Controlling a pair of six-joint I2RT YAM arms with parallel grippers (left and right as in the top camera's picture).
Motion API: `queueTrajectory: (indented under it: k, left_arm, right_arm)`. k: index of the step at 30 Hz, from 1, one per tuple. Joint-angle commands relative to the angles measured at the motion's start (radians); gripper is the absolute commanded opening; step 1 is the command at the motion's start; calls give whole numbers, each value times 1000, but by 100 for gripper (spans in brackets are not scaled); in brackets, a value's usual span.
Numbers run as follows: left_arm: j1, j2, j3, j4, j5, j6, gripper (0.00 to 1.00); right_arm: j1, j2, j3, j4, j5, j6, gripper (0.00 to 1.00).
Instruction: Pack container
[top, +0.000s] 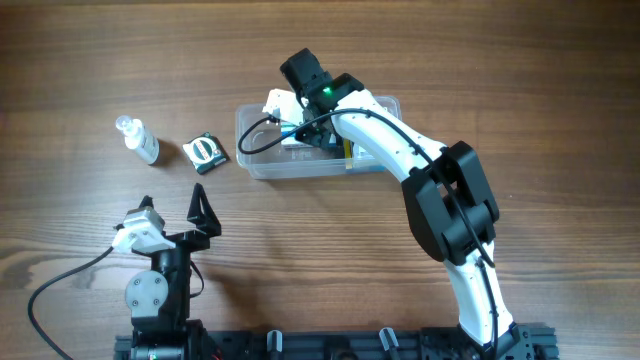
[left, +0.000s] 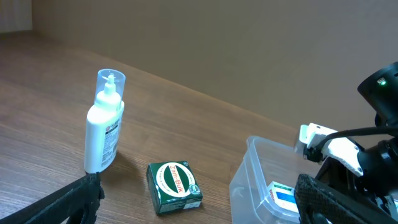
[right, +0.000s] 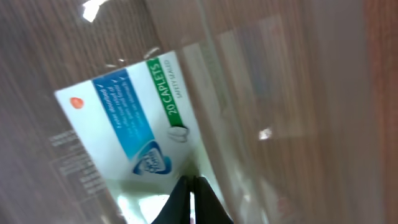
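Observation:
I should keep raising my right gripper until its closed fingers are clear of the container's rim (top: 390, 99) and then open it, because the caplets box (top: 295, 141) is all the way inside the clear container.
The clear container (top: 258, 163) stands at the table's middle back; it also shows in the left wrist view (left: 247, 180) and its see-through wall shows in the right wrist view (right: 242, 74). A white caplets box with blue and green print (right: 130, 118) lies inside it (left: 283, 198). My right gripper (top: 312, 130) reaches down into the container. Its fingers (right: 191, 190) are pressed together with their tips at the edge of the caplets box. My left gripper (top: 175, 207) is open and empty, held above the table's front left (left: 198, 216).
A green Zam-Buk box (top: 205, 150) (left: 174, 186) lies on the table left of the container. A white capped bottle (top: 140, 140) (left: 104, 124) stands further left. Something yellow (top: 348, 152) shows inside the container under the right arm.

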Motion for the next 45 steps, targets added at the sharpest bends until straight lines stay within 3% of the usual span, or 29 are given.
queueTrajectory:
  k: [1,6,18,27,28,30,33,35,45]
  left_arm:
    - [-5,-7,-3,-1,-6,17,100]
    - [-5,-7,-3,-1,-6,17,100]
    - [-5,-7,-3,-1,-6,17,100]
    - [-5,-7,-3,-1,-6,17,100]
    - [-5,-7,-3,-1,-6,17,100]
    - [-5,-7,-3,-1,-6,17,100]
    - [-5,-7,-3,-1,-6,17,100]
    - [-5,-7,-3,-1,-6,17,100]
    - [-5,-7,-3,-1,-6,17,100]
  right_arm:
    - [2,24,-7,5,48,-32,4]
    - [12,-7,-7,-11,48,-21,4]
    - [103,-269,-7,-84,49,85,4]
    - [21,-558,-7,-68,290,473,5]
    - [-15,-587,-7,-70,324,539,9]
    - [-80,-620,-7,-77,343,636,29]
    - [-217,-646,-7,-120,338,748,79]
    - [-289,-645,-7,-155,336,796,100]
    - [-575,-600,-132,-183,239,816,100]
